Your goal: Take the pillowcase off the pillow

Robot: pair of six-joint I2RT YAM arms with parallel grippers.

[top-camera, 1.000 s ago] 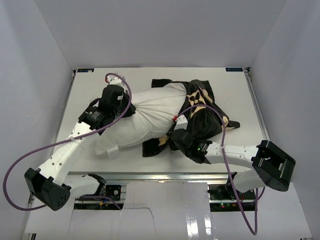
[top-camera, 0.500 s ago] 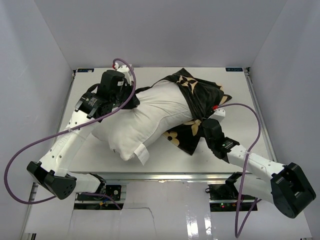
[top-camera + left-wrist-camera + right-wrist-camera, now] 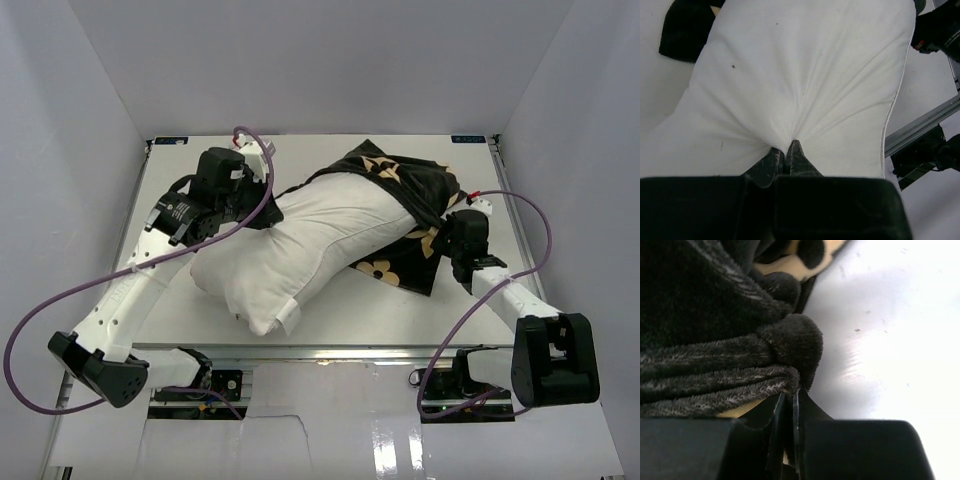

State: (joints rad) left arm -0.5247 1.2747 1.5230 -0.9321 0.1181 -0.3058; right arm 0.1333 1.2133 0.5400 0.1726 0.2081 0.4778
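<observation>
The slanting pillow's far end (image 3: 398,207) is still wrapped in the black pillowcase, so next my left gripper pulls the pinched white fabric (image 3: 786,136) back, away from my right gripper's fold.
The white pillow (image 3: 320,235) lies slantwise across the table, its near-left end bare with a small white tag. The black pillowcase (image 3: 410,195) with tan flower motifs still wraps its far-right end and trails onto the table. My left gripper (image 3: 262,205) is shut on a pinch of the pillow's white fabric (image 3: 800,85); creases fan out from the fingertips (image 3: 795,150). My right gripper (image 3: 452,228) is shut on a bunched fold of the pillowcase (image 3: 725,340) at the right side, low over the table.
White table (image 3: 470,160) with white walls all round. A metal rail runs along the near edge (image 3: 340,352). Purple cables loop from both arms. A dark scrap of pillowcase (image 3: 685,30) shows beyond the pillow's far-left side.
My right gripper has swept from the near middle out to the right, dragging the pillowcase off toward the pillow's right end. More white pillow is bare. My left gripper shifted slightly to the right, still holding.
</observation>
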